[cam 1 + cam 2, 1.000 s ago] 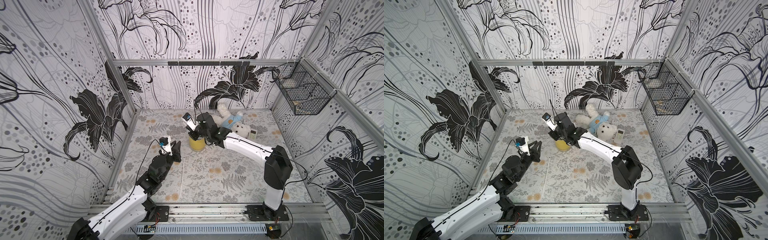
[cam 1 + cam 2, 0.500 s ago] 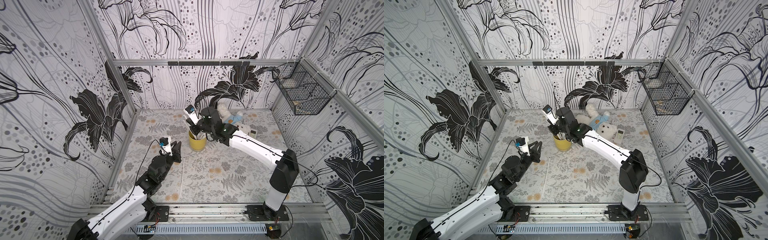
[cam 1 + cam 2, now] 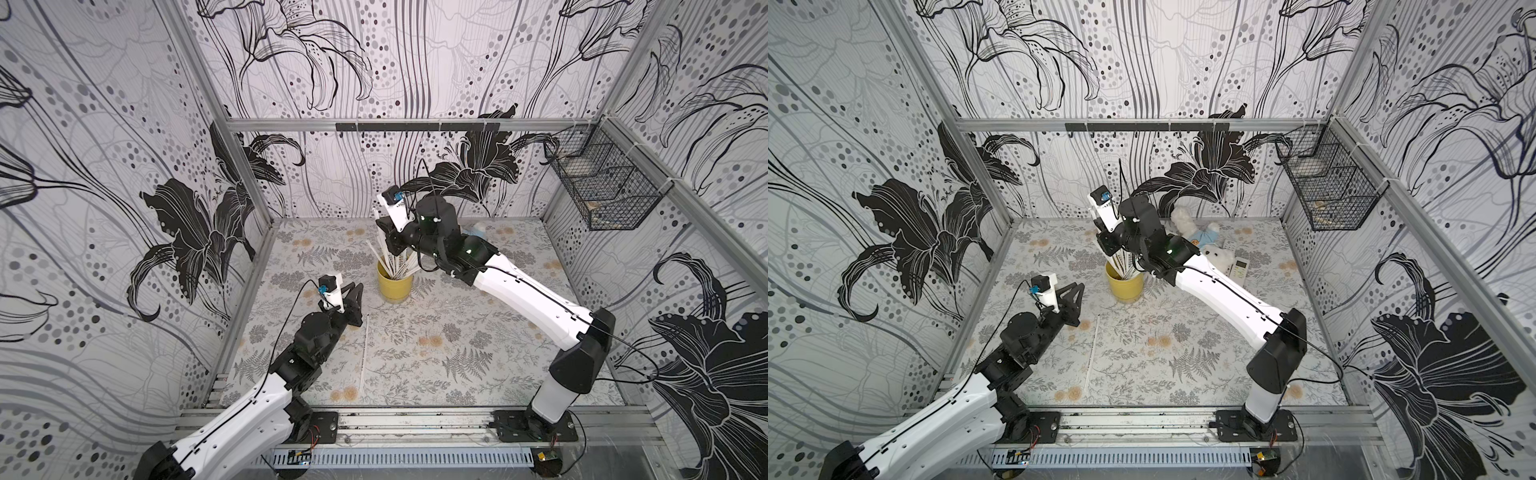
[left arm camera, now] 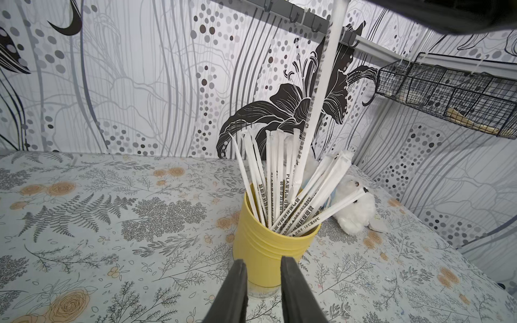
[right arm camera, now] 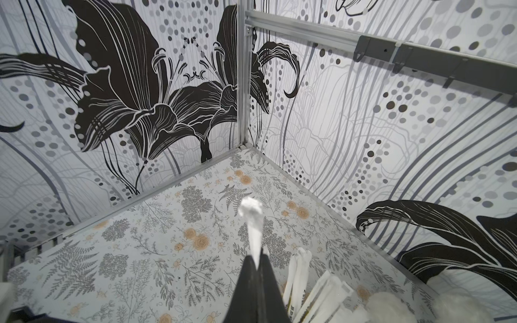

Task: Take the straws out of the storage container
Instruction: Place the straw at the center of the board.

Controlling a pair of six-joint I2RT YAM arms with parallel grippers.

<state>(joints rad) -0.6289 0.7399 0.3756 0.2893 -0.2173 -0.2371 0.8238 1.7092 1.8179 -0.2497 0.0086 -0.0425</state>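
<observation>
My right gripper is pinching one straw [image 5: 252,218] near its top. It should keep pulling up until the straw's lower end is clear of the storage container, then let go over the open tabletop [image 3: 460,358].
The yellow storage container [image 3: 395,286] [image 3: 1125,286] [image 4: 268,246] stands upright on the floral tabletop, holding several white printed straws [image 3: 395,262] [image 4: 279,179]. Above its mouth, my right gripper [image 3: 390,248] [image 3: 1106,249] [image 5: 256,257] is shut on one straw [image 4: 321,84] [image 5: 251,221]. That straw hangs steeply, its lower end still among the others at the storage container's mouth. My left gripper [image 3: 356,289] [image 3: 1077,286] [image 4: 263,263] hovers low, just left of the storage container and apart from it. It is open, with nothing between its fingers. One more straw [image 3: 365,353] [image 3: 1092,353] lies flat on the tabletop.
A white teddy [image 3: 1200,241] [image 4: 355,207] and a white remote [image 3: 1239,266] lie behind the storage container, to its right. A black wire basket [image 3: 602,187] hangs on the right wall. Walls close the tabletop on three sides.
My right gripper has risen from the storage container's mouth, drawing one straw upward. The left jaws have narrowed slightly; that arm has stayed in place.
</observation>
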